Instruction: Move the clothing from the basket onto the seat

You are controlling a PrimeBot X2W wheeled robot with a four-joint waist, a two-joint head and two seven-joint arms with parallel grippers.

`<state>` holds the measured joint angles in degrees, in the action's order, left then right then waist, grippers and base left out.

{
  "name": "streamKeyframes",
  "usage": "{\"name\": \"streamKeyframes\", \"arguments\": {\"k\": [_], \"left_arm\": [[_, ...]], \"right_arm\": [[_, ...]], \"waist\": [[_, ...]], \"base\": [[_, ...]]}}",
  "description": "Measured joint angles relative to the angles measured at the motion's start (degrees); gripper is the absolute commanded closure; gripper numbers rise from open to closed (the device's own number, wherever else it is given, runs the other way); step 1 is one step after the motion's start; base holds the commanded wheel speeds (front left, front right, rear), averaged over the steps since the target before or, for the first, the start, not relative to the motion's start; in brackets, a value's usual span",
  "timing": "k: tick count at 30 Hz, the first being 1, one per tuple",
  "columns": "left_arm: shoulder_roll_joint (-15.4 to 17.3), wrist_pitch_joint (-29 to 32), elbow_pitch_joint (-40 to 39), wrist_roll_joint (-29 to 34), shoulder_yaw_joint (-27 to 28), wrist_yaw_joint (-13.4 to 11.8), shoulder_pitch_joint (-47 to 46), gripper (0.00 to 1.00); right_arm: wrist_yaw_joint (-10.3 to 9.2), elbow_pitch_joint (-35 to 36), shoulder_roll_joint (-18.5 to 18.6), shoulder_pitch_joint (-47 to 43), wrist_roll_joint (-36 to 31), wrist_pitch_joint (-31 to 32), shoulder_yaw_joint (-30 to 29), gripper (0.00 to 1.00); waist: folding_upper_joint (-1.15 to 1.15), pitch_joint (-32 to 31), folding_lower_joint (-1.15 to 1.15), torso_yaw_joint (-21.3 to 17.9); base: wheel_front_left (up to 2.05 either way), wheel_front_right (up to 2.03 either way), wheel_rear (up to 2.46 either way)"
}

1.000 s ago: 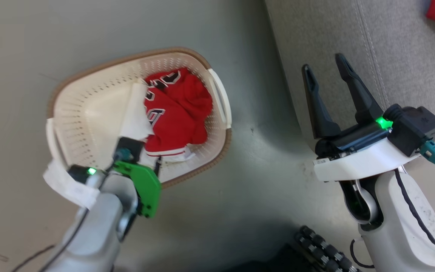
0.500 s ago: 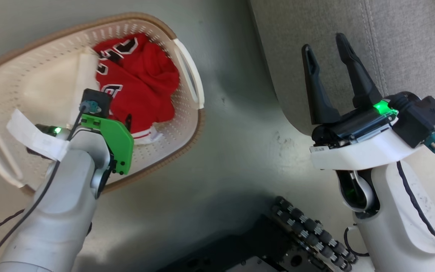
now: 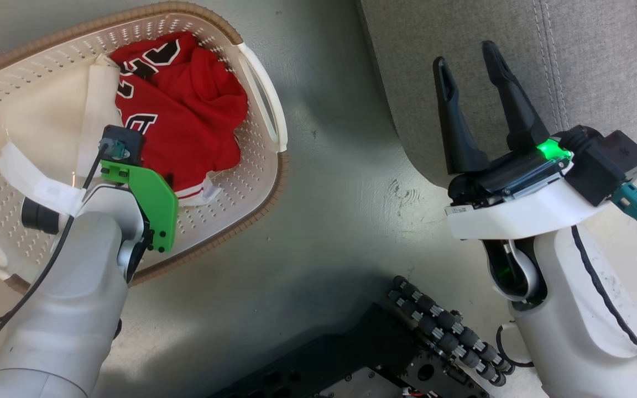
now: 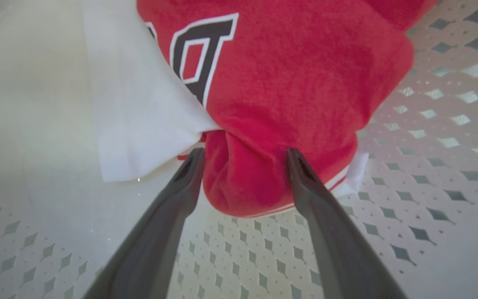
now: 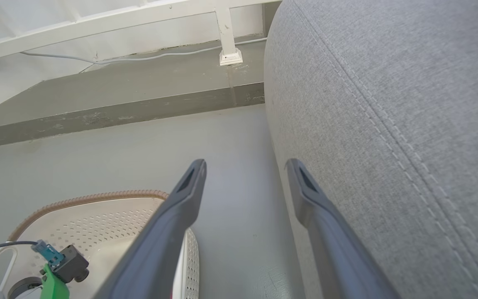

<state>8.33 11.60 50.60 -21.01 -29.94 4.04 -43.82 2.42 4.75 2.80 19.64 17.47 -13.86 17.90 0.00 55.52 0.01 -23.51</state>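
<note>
My gripper is going to lift the garment, and the white fabric will hang and come along, since it goes in under the edge of the red garment.
The clothing is a bunched red garment with black-and-white lettering, lying in the right half of the cream basket beside a white fabric piece. My left arm reaches down into the basket. In the left wrist view my left gripper is open, its fingers either side of a red fold at the garment's near edge, with the white fabric to the left. My right gripper is open and empty, hovering at the rounded edge of the grey seat, which is also in the right wrist view.
Grey floor separates the basket from the seat. My dark base with a roller wheel is at the bottom. In the right wrist view a white railing post and a cable run along a step behind the floor.
The head camera has moved, shifting the whole picture. Against the basket, my left arm has gone from the near rim further in, up to the red garment. The right gripper has moved lower and a little sideways.
</note>
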Motion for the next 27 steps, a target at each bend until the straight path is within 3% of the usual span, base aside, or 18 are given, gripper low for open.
{"name": "streamKeyframes", "arguments": {"k": [1,2,3,4,15,27], "left_arm": [[-0.1,0.1,0.6,0.0,0.0,0.0,-0.1,0.00],[-0.2,0.2,0.9,0.0,0.0,0.0,-0.2,0.09],[-0.3,0.3,1.2,0.0,-0.1,0.1,-0.3,0.79],[-0.3,0.5,1.5,0.0,-0.1,0.3,-0.4,1.00],[-1.1,0.9,4.7,-0.6,-0.1,1.1,-2.3,1.00],[-4.0,-5.5,4.7,-0.5,-2.1,1.8,-3.7,1.00]], "right_arm": [[0.00,-0.2,0.0,0.0,0.2,0.0,0.1,0.00],[0.00,-0.4,0.0,0.1,0.2,-0.2,0.1,0.00],[0.00,-0.6,0.0,0.2,0.2,-0.3,0.1,0.00],[0.00,-0.7,-0.1,0.3,0.3,-0.3,0.1,0.00],[0.01,-2.8,-0.2,1.9,0.4,-0.5,0.6,0.00],[0.00,-5.3,0.9,3.7,-1.4,-0.6,-1.8,0.00]], "waist": [[0.00,0.0,0.00,0.0],[0.00,0.0,0.00,0.0],[0.00,0.0,0.00,0.0],[0.00,0.0,0.00,0.0],[0.00,-0.7,0.00,-0.3],[0.00,-4.9,0.00,1.8]], "base": [[0.00,0.00,0.00],[0.00,0.00,0.00],[0.00,0.00,0.00],[0.00,0.00,0.00],[0.00,0.00,0.00],[0.00,0.00,0.00]]}}
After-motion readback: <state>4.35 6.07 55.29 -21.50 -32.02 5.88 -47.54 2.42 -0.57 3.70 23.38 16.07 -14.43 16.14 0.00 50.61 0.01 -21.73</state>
